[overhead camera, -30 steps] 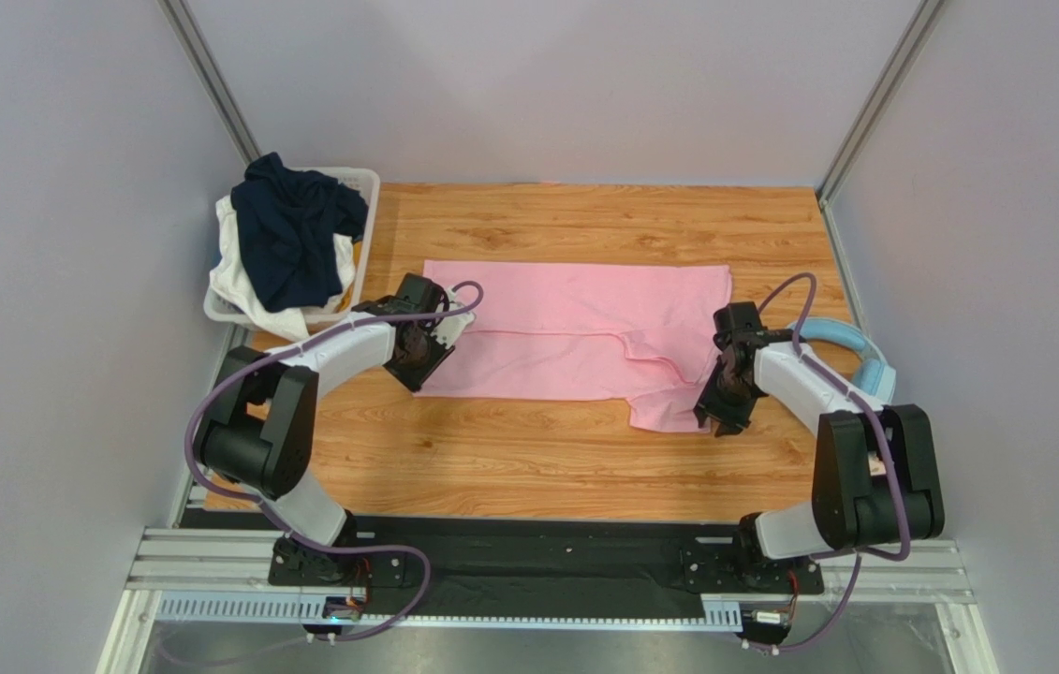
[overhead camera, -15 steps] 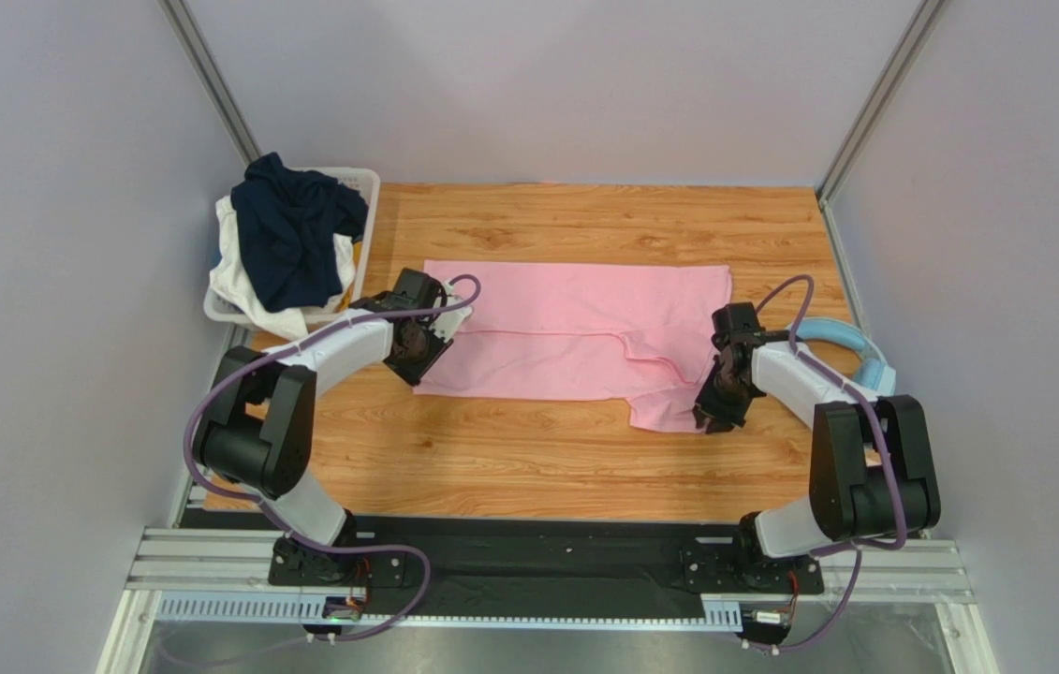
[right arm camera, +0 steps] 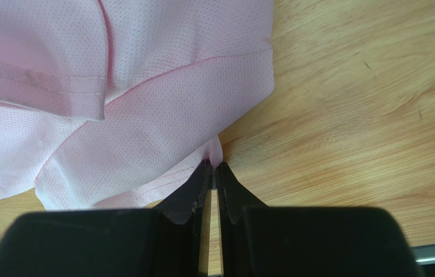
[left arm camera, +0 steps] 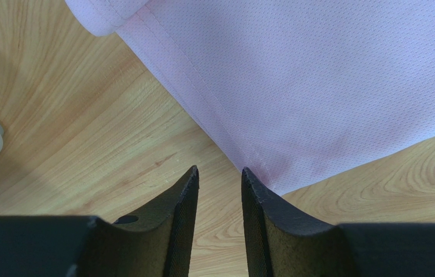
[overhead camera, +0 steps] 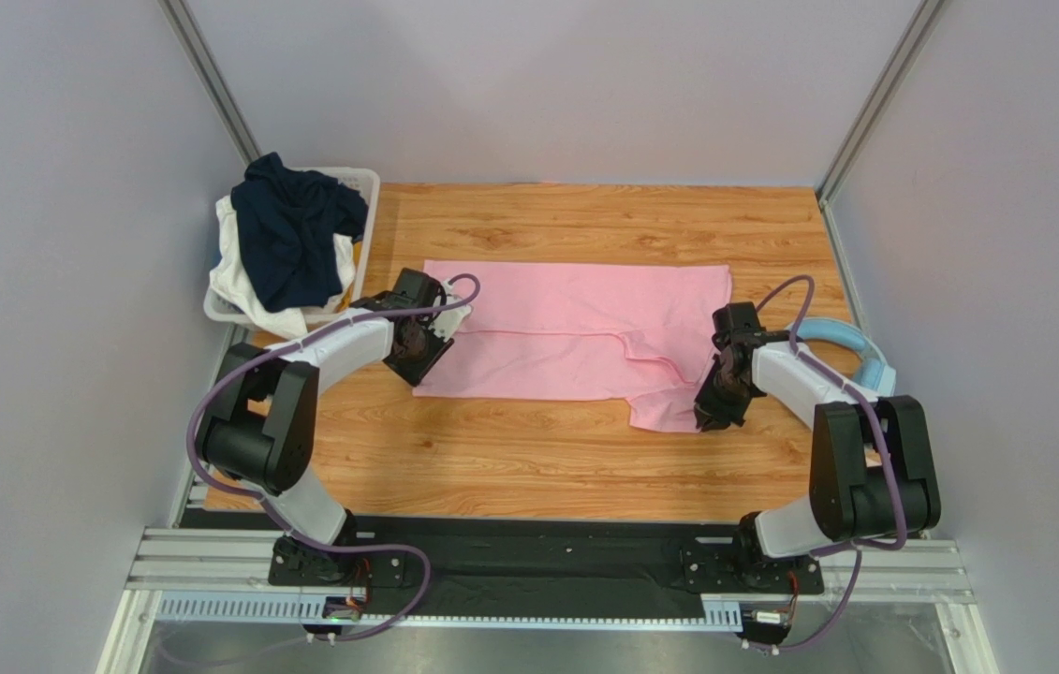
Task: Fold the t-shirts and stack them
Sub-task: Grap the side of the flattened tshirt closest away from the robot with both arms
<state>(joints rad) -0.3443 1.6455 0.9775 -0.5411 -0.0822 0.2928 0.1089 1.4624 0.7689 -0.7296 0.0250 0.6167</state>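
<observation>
My left gripper has the pink t-shirt's hem corner (left arm camera: pixel 277 186) outside its open fingers, so I should bring the gripper around that corner and pinch it before folding.
The light pink t-shirt (overhead camera: pixel 570 330) lies spread on the wooden table, its near part folded over. The dark navy t-shirt (overhead camera: pixel 289 225) is heaped in the white basket (overhead camera: pixel 363 186) at the back left. My left gripper (overhead camera: pixel 410 368) stands open at the pink t-shirt's (left arm camera: pixel 318 75) near-left corner. In the left wrist view bare wood shows between its fingers (left arm camera: pixel 218 173), and the right fingertip (left arm camera: pixel 254 184) touches the hem corner. My right gripper (overhead camera: pixel 708 417) is at the near-right corner. Its fingers (right arm camera: pixel 214 168) are shut on a small pinch of the pink t-shirt's (right arm camera: pixel 144 138) edge.
A white cloth (overhead camera: pixel 232 274) hangs over the basket's near side. Light blue headphones (overhead camera: pixel 851 344) lie on the table just right of my right arm. Grey walls close in the table on the left, right and back.
The right gripper has closed on the pink t-shirt's edge. The left gripper has shifted a little toward the corner and opened slightly wider.
</observation>
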